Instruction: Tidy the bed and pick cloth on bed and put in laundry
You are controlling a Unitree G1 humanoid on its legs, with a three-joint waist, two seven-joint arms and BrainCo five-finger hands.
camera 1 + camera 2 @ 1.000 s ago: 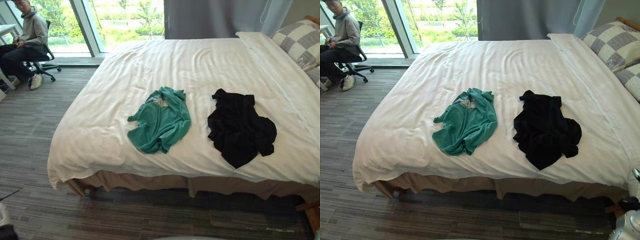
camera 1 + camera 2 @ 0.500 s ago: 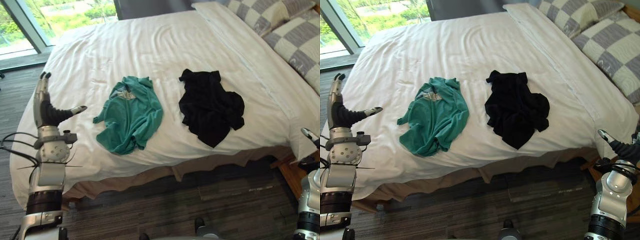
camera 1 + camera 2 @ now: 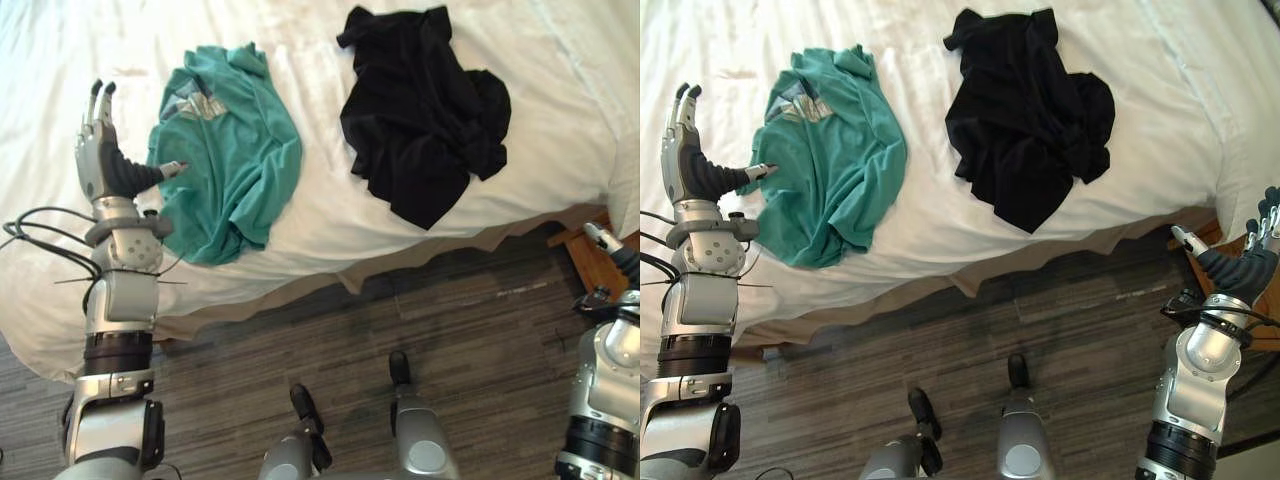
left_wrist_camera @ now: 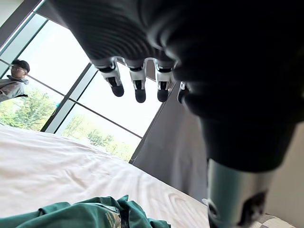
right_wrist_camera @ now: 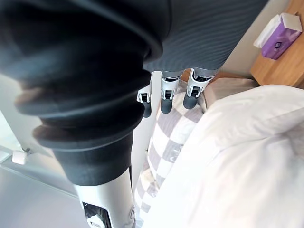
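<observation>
The robot should expect the green shirt (image 3: 238, 145) to drape loosely from its hand with long hanging ends when the robot lifts it, since the shirt is soft cloth (image 3: 236, 215) and lies loosely spread on the bed.
A crumpled green shirt (image 3: 228, 150) lies on the white bed (image 3: 330, 215) near its front edge, and its folds also rise in the left wrist view (image 4: 90, 216). To its right sprawls a black garment (image 3: 420, 110). My left hand (image 3: 100, 160) is raised beside the green shirt's left side, open, fingers straight and thumb pointing at the cloth without holding it. My right hand (image 3: 1245, 262) hovers open off the bed's right front corner, holding nothing.
Dark carpet floor (image 3: 400, 310) runs along the bed's front. A wooden nightstand (image 5: 280, 57) with a purple tissue box (image 5: 280, 35) stands by the bed's right end, beside checked pillows (image 5: 164, 142). A person (image 4: 12, 83) sits by the window.
The camera has tilted down and come closer to the bed, so the clothes sit higher in view. My left hand has come closer to the green shirt; my right hand has sunk slightly.
</observation>
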